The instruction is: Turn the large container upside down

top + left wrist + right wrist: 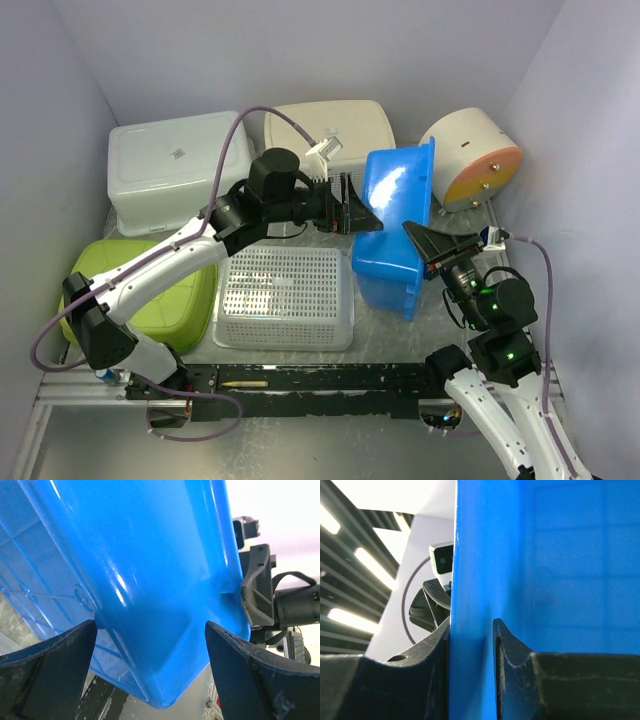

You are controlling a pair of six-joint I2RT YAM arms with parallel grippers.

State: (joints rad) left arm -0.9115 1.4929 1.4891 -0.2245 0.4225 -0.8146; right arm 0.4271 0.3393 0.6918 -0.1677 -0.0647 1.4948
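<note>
My left gripper's open fingers are on both sides of the tipped container's lower corner (pixel 156 680), so next my left gripper moves back while my right gripper pulls the container's blue side (pixel 425 203) over.
The large blue container (pixel 395 215) is tipped up on its side in the middle right of the table, its open side toward the right arm. My right gripper (pixel 420 240) is shut on its blue wall (pixel 470 555), one finger on each face, as the right wrist view (pixel 471 630) shows. My left gripper (pixel 358 212) is open at the container's left side. In the left wrist view the gripper (pixel 150 624) has its jaws wide apart around a lower corner of the container (pixel 150 570), without clamping it.
A white lidded box (pixel 175 165) and a cream bin (pixel 335 125) stand at the back. A green bin (pixel 155 295) is at the left and a white perforated basket (pixel 285 295) beside the blue container. A round cream and orange object (pixel 470 155) is back right. A black rail (pixel 320 378) runs along the near edge.
</note>
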